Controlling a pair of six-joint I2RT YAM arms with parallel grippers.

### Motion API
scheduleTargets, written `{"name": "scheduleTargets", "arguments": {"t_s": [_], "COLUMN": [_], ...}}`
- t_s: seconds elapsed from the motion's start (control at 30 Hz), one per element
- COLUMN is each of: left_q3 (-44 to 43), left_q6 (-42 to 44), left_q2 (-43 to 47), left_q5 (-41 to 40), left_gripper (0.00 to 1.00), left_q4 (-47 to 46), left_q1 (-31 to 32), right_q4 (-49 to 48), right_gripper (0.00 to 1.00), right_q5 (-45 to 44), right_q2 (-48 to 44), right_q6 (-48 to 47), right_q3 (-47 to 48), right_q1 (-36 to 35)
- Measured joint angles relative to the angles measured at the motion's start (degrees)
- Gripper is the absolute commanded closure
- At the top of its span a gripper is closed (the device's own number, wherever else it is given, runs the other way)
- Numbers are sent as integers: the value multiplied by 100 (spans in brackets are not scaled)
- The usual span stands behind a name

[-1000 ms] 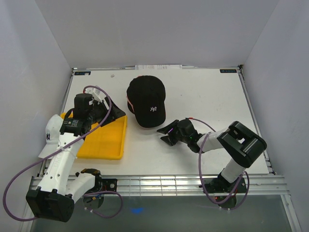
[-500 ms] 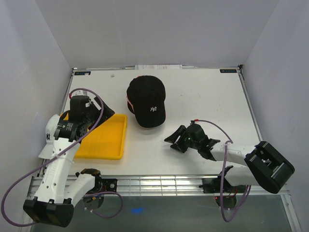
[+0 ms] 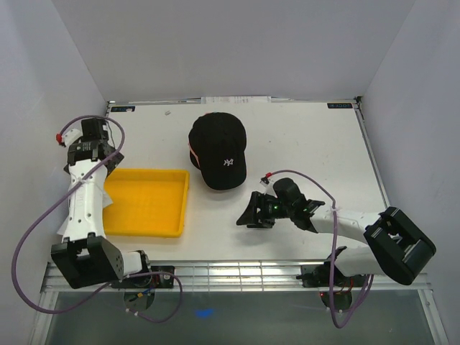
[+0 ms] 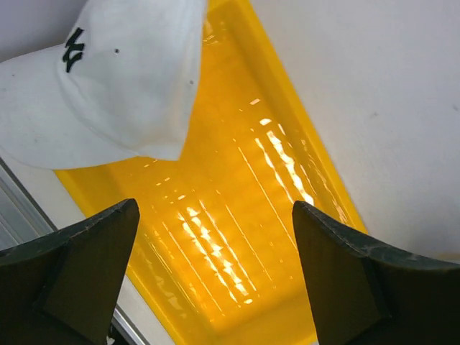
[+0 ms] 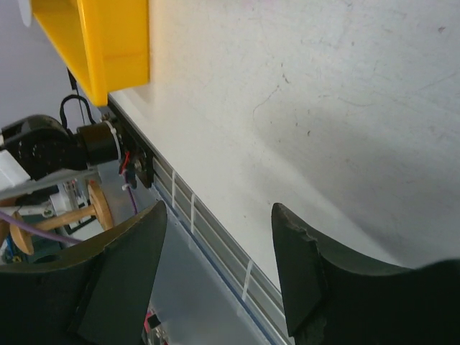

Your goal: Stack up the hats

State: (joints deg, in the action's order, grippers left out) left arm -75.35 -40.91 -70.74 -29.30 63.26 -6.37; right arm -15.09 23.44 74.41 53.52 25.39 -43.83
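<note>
The white cap's brim [image 4: 61,118] fans out with a smooth curved edge [image 4: 66,167]. I therefore expect it to hold its shape when I lift the cap.
A black cap with a white NY logo [image 3: 218,159] lies at the table's middle back, with a pink edge [image 3: 190,152] showing under its left side. A white cap with a dark logo [image 4: 108,79] lies over the yellow tray's [image 4: 237,215] corner; in the top view my left arm hides most of it. No tan cap shows. My left gripper [image 4: 215,287] is open and empty, raised high over the tray near the left wall [image 3: 92,147]. My right gripper [image 3: 251,213] is open and empty, low over the table in front of the black cap, also seen in its wrist view [image 5: 219,287].
The yellow tray [image 3: 147,171] sits at the front left, its corner also in the right wrist view [image 5: 108,43]. The table's slotted front rail [image 5: 215,237] is just beyond my right fingers. Grey walls close in on three sides.
My left arm has swung left, to the tray's left edge. My right gripper has risen a little, moved toward the front and turned toward the tray.
</note>
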Motion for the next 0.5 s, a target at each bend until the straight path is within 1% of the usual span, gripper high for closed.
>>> {"name": "scheduleTargets", "arguments": {"t_s": [0.07, 0.13, 0.37, 0.5], "left_q3": [111, 280, 892, 990], "left_q6": [109, 221, 614, 732], "left_q2": [-308, -538, -669, -673], "left_q5": [111, 223, 758, 857], "left_gripper": [2, 2, 2, 2], "left_q4": [-125, -286, -894, -1152], "left_q1": [-562, -975, -1893, -2105], "right_q4": [155, 356, 1062, 1202], "right_gripper": [34, 34, 33, 33], "right_q5": [179, 304, 461, 490], "right_q2": [22, 2, -317, -356], "right_q6": [-197, -402, -981, -1139], "right_q3": [37, 44, 44, 31], "right_q1": [-7, -7, -7, -7]}}
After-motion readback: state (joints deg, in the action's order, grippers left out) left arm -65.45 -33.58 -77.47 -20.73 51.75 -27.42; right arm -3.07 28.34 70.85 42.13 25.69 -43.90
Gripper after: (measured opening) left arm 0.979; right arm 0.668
